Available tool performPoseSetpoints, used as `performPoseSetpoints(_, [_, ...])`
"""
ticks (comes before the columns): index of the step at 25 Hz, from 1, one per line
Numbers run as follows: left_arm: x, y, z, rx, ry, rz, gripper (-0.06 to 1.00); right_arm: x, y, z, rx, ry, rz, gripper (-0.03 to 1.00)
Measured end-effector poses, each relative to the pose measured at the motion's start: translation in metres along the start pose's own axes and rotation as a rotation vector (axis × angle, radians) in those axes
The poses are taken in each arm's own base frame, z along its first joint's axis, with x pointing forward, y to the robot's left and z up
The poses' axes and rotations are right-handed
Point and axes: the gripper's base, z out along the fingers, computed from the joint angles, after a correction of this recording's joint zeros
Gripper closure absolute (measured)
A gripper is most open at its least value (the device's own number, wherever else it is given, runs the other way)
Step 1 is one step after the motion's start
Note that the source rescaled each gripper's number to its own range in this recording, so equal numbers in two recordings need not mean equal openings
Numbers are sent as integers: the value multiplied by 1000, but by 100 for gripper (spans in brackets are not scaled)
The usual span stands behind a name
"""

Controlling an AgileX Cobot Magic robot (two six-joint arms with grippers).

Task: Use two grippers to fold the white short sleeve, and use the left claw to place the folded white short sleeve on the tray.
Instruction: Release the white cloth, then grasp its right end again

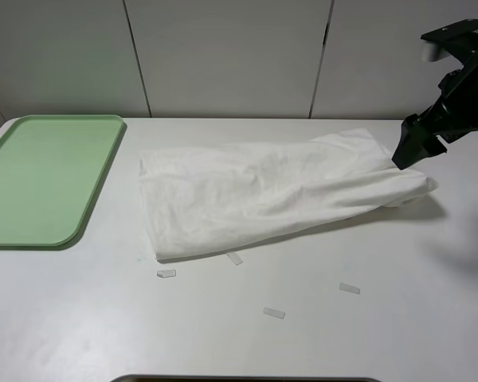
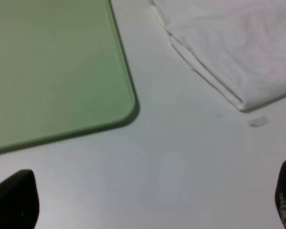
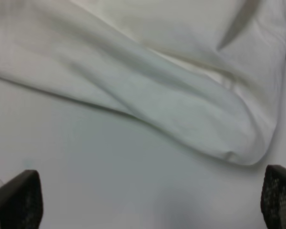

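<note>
My right gripper should first pinch the middle of the rumpled end (image 1: pixel 381 165) and lift that end, because the white short sleeve is lying in a long band with a rumpled end (image 1: pixel 418 188).
The white short sleeve (image 1: pixel 263 195) lies folded into a long band across the middle of the table, slanting from near left to far right. Its near-left corner (image 2: pixel 238 52) shows in the left wrist view, its rounded right end (image 3: pixel 200 119) in the right wrist view. The pale green tray (image 1: pixel 44 179) sits empty at the left; its rounded corner (image 2: pixel 62 71) fills much of the left wrist view. My right gripper (image 1: pixel 412 151) hovers just above the shirt's right end, open (image 3: pixel 148 198), holding nothing. The left claw (image 2: pixel 150 200) is open over bare table between tray and shirt, and is out of the high view.
Several small pale tape strips (image 1: pixel 166 273) lie on the white table in front of the shirt; one (image 2: pixel 258 121) lies beside the shirt's corner. A white panelled wall (image 1: pixel 223 56) runs behind the table. A dark edge (image 1: pixel 247 379) shows at the table's front.
</note>
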Motion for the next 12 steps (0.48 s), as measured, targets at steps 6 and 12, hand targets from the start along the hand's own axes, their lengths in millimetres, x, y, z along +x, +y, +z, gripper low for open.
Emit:
performPoseSetpoints(6, [15,0,2,10,22,-7,-4,0,0,0,1,-2,4,-3])
performPoseSetpoints(12, [15,0,2,4,23,-6,-4,-1,-1,0,7,-13,26,-3])
